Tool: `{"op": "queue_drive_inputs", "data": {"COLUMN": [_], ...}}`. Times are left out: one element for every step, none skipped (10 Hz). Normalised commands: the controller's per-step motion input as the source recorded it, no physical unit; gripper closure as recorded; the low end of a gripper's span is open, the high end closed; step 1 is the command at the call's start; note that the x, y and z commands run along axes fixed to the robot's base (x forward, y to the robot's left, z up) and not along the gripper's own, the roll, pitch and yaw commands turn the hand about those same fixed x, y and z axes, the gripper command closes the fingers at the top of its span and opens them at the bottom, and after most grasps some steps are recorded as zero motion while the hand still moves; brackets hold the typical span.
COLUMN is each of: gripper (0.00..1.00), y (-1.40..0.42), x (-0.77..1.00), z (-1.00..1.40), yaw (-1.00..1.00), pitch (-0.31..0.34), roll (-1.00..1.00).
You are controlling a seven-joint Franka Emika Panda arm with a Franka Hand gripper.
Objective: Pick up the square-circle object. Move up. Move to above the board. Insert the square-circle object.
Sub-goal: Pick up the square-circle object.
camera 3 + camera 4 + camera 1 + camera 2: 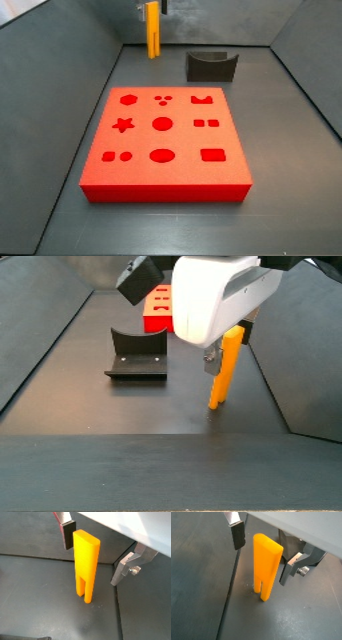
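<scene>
The bar's pegs point(85, 589) will go in together when I press down, since a square hole point(108, 156) is next to a round one on the red board.
The square-circle object point(85, 567) is a tall orange-yellow bar standing upright on its two prongs on the dark floor; it also shows in the other wrist view point(266, 567) and in both side views point(152, 32) point(225, 371). My gripper point(97, 551) point(264, 552) is down around the bar's upper part and open. One finger point(67, 534) and the other finger point(127, 567) stand on either side of the bar with a gap at each. The red board point(120, 175) point(150, 322) lies flat, apart from the bar.
The dark fixture point(209, 66) point(136, 356) stands on the floor off to one side of the bar. Grey walls close in the floor on the sides and behind the bar point(80, 40).
</scene>
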Motion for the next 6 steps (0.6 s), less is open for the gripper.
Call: {"op": "queue_drive_inputs", "data": {"gripper": [0.00,1.00,1.00,1.00,1.00,1.00], "y": [0.00,0.00,0.00,0.00,0.00,0.00], "x": [0.00,0.00,0.00,0.00,0.00,0.00], "z": [0.00,0.00,0.00,0.00,0.00,0.00], "yaw": [0.00,0.00,0.00,0.00,0.00,0.00], "pitch": [0.000,0.000,0.000,0.000,0.000,0.000], "roll": [0.00,0.00,0.00,0.00,0.00,0.00]}}
